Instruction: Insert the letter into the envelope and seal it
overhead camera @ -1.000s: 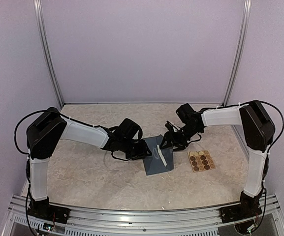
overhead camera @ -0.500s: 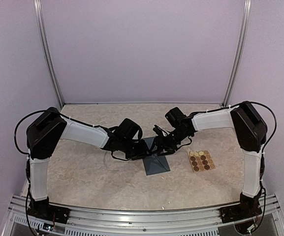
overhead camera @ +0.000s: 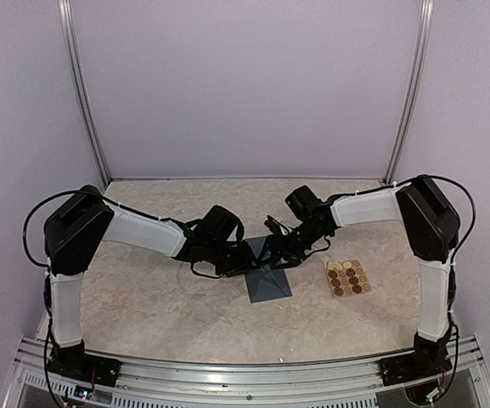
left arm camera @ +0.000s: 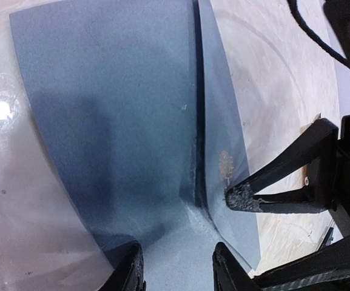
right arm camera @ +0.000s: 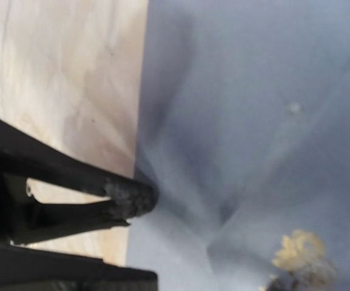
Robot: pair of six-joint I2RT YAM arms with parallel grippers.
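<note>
The sticker sheet (overhead camera: 347,279) is on the other side of the envelope from my left gripper, so next I pick up the sheet by its far edge (overhead camera: 341,263) with my right gripper and bring it closer.
The slate-blue envelope (overhead camera: 270,285) lies flat at the table's middle and fills the left wrist view (left arm camera: 114,109) and the right wrist view (right arm camera: 247,91). Its flap (left arm camera: 220,139) is folded over the body, with a pale residue spot on it. The letter is hidden. My left gripper (overhead camera: 243,257) is partly open, its fingers (left arm camera: 132,270) over the envelope's left side; one finger (right arm camera: 129,197) shows at the envelope's edge. My right gripper (overhead camera: 272,248) is open over the flap, one fingertip (left arm camera: 241,197) touching it beside the spot.
A tan sheet of round brown stickers (overhead camera: 348,278) lies right of the envelope. The beige table (overhead camera: 143,297) is walled at the back and sides, with metal posts in the back corners.
My right gripper has moved left onto the envelope. The white letter that showed on the envelope a second ago is now covered, and the flap lies folded over. My left gripper has barely moved.
</note>
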